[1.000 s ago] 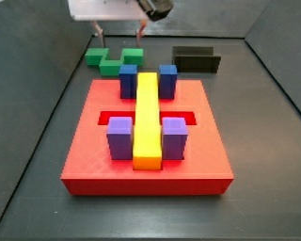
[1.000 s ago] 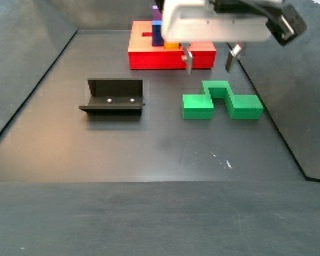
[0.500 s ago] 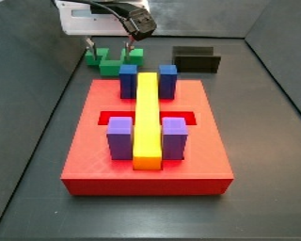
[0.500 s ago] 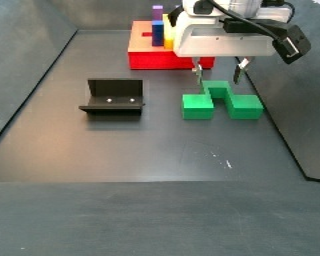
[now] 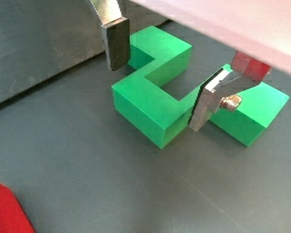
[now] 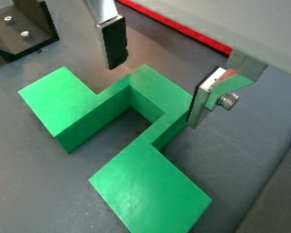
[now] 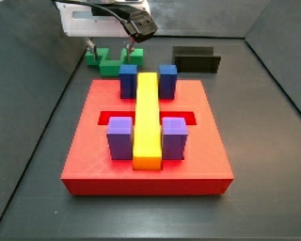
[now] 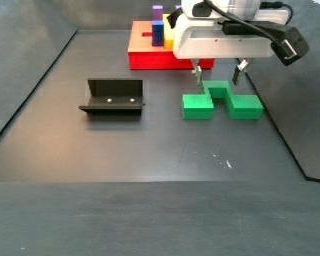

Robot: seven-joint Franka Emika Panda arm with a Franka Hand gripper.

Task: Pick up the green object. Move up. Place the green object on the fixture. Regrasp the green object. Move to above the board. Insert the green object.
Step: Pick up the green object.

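I expect the green object, which is wider than the dark fixture (image 7: 196, 62), to rest across it with its ends sticking out when I place the green object.
The green object (image 8: 219, 102) lies flat on the dark floor, a stepped blocky piece, seen close in both wrist views (image 5: 158, 91) (image 6: 112, 123). My gripper (image 8: 218, 76) hangs open right over it, one finger on each side of its middle step (image 5: 163, 75) (image 6: 160, 71), with gaps between the pads and the plastic. In a side view the gripper (image 7: 110, 47) hides part of the green object (image 7: 112, 64). The fixture (image 8: 112, 97) (image 7: 195, 59) stands apart, with nothing on it. The board (image 7: 101, 151) lies nearby, and its red edge (image 6: 185, 27) shows in a wrist view.
On the board stand a long yellow bar (image 7: 147, 118), blue blocks (image 7: 128, 81) and purple blocks (image 7: 119, 139). Dark walls ring the floor. The fixture's corner (image 6: 21, 27) shows in a wrist view.
The gripper has come down and sideways from above until it hangs over the green object, still open. Over the last half second it hardly moved.
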